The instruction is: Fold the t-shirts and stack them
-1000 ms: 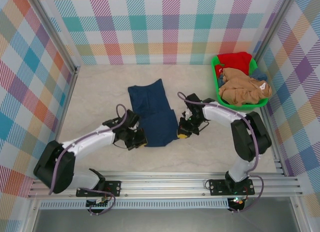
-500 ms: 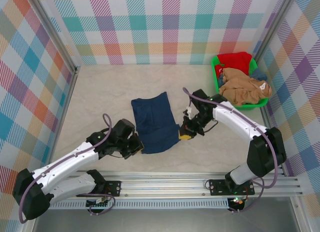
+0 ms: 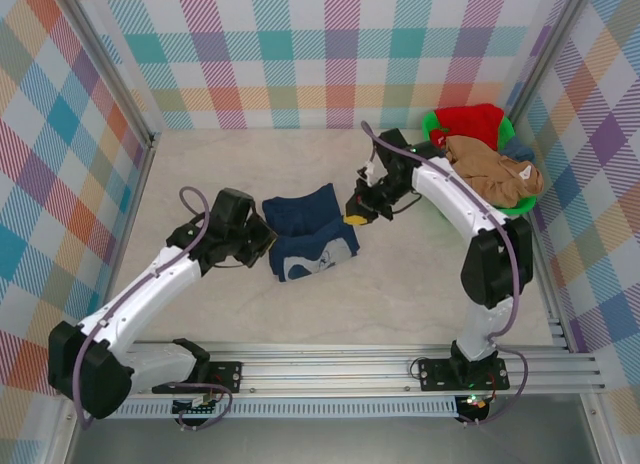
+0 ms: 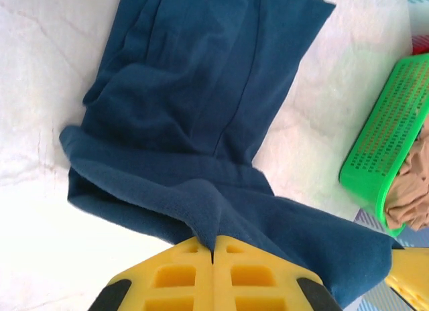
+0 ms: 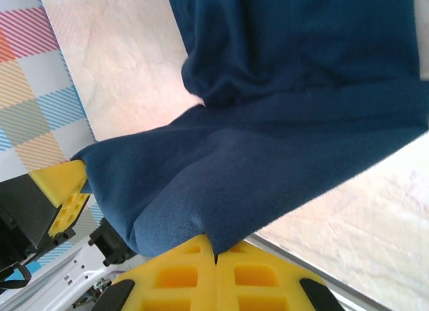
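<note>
I should keep moving my left gripper, with the dark navy t-shirt's lifted edge spread wide over its lower layer, toward the t-shirt's far corner and let go there.
The dark navy t-shirt lies mid-table with its near edge lifted and doubled back over itself. My left gripper is shut on the shirt's left corner; in the left wrist view the cloth runs into the closed yellow fingers. My right gripper is shut on the right corner; in the right wrist view navy fabric is pinched at the fingertips. A tan-brown t-shirt, a red one and a bit of a blue one lie in the basket.
The bright green plastic basket stands at the back right against the wall, close behind my right arm; its perforated side shows in the left wrist view. Plaid walls close the table on three sides. A metal rail runs along the near edge.
Both grippers have carried the shirt's near edge away from the bases toward the back wall, doubling the navy shirt over itself. Both arms now stretch farther out.
</note>
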